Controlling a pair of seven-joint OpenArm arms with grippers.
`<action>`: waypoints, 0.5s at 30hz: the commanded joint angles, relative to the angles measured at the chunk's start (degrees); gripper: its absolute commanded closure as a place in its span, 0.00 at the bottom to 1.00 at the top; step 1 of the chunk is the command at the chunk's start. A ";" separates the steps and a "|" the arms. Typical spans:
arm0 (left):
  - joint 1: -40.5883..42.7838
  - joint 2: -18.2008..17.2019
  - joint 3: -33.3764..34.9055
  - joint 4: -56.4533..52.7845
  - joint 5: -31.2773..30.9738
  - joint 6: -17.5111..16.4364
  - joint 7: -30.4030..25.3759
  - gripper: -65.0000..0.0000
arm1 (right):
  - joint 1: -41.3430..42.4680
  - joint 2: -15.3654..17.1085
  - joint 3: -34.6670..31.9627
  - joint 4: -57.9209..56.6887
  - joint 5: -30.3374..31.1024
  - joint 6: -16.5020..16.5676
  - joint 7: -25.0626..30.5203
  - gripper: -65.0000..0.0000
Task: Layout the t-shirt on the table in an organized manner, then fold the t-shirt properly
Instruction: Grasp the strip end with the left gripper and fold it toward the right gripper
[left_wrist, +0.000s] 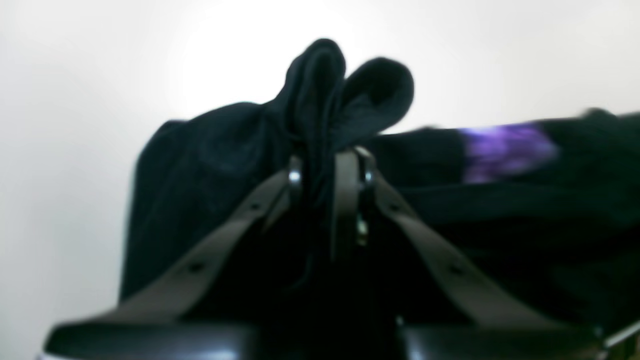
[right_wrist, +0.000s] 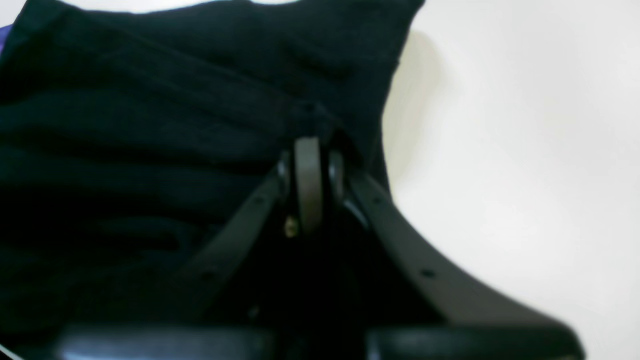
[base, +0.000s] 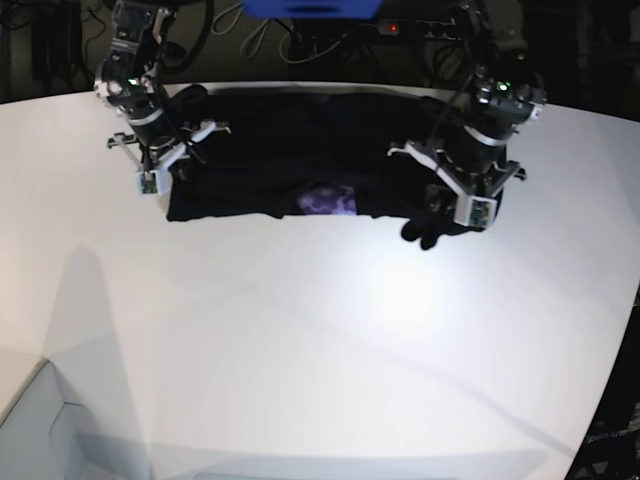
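Observation:
My left gripper keeps moving the bunched fold toward the purple print (base: 328, 200) and lets go there, as my right gripper is pinching the black t-shirt's other end (base: 186, 203).
The black t-shirt (base: 290, 150) lies in a wide band across the far part of the white table (base: 300, 330), with a patch of purple print (base: 328, 203) showing at its near edge. My left gripper (base: 440, 218), on the right of the base view, is shut on a bunched fold of the cloth. In the left wrist view the fold sticks up past the closed left gripper (left_wrist: 325, 160), with the purple print (left_wrist: 505, 150) off to the right. My right gripper (base: 175, 170) is shut on the shirt's other end. In the right wrist view the right gripper (right_wrist: 310, 145) pinches the black t-shirt (right_wrist: 150, 125) near its edge.
Cables and a power strip (base: 420, 28) run behind the table, beside a blue object (base: 310, 8). The table's edge cuts in at the lower left (base: 40, 370) and curves down the right side (base: 615, 390). White tabletop stretches in front of the shirt.

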 joint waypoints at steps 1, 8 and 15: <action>-0.35 0.58 1.50 1.28 0.74 -0.15 -1.34 1.00 | -0.31 -0.17 -0.12 0.16 -0.76 0.22 -1.49 1.00; -0.61 1.62 7.48 -0.03 6.28 -0.15 -1.43 1.00 | -0.48 -0.44 -0.12 0.16 -0.76 0.22 -1.49 1.00; -0.70 1.62 12.05 -0.56 6.37 -0.06 -1.43 0.99 | -0.39 -0.44 -0.12 0.16 -0.76 0.22 -1.49 1.00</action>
